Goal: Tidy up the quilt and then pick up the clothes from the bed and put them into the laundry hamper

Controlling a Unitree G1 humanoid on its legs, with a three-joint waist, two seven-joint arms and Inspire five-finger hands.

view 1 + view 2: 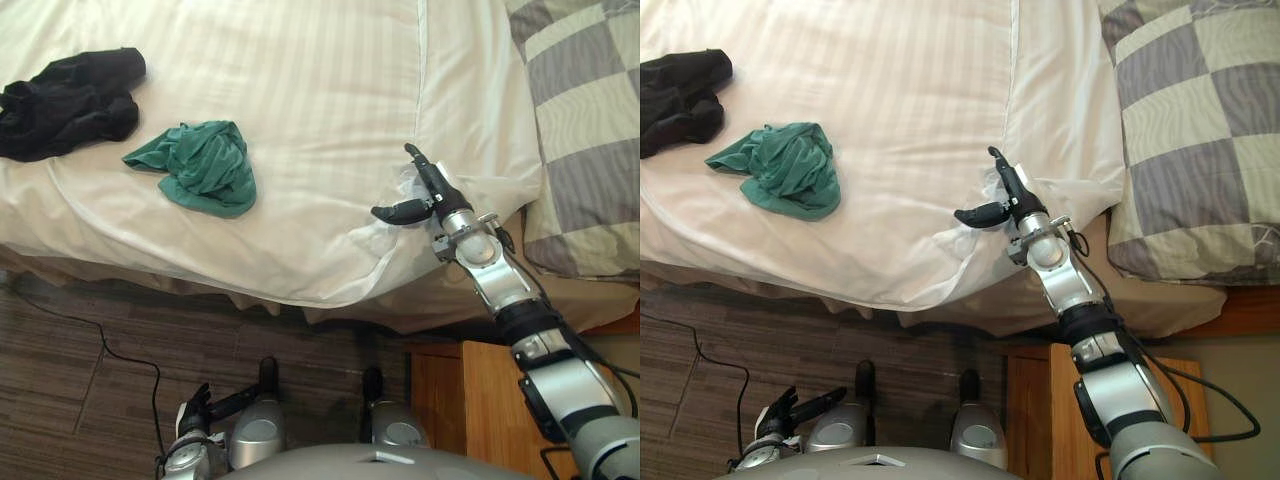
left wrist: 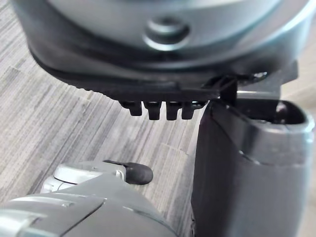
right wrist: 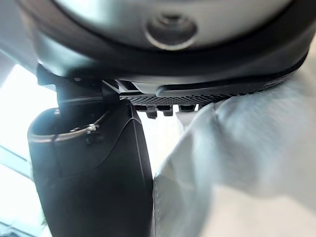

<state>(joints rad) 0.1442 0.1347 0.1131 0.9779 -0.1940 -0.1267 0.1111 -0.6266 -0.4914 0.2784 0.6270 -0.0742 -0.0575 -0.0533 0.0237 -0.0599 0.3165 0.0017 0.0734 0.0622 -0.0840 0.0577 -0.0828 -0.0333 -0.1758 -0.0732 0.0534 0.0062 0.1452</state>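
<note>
The seam [image 1: 420, 75] goes straight to the rumple, so when I pull the white quilt's corner [image 1: 378, 240], it will open flat and hang down over the bed's edge.
The white quilt [image 1: 300, 110] covers the bed, rumpled at its near right corner. A black heap of clothes [image 1: 65, 100] lies at the far left of the bed, with a green garment [image 1: 205, 165] beside it. My right hand [image 1: 432, 190] rests on the quilt's corner with its fingers straight and its thumb spread wide. A raised fold of quilt [image 3: 247, 158] stands between thumb and fingers and touches the palm. My left hand [image 1: 195, 405] hangs low beside the bed, above the floor, with relaxed fingers [image 2: 158, 109] that hold nothing.
A grey and cream checked pillow [image 1: 590, 120] lies at the bed's right end, just past the right hand. A wooden nightstand [image 1: 470, 400] stands below the right arm. Dark wood floor [image 1: 80, 380] runs along the bed's near edge.
</note>
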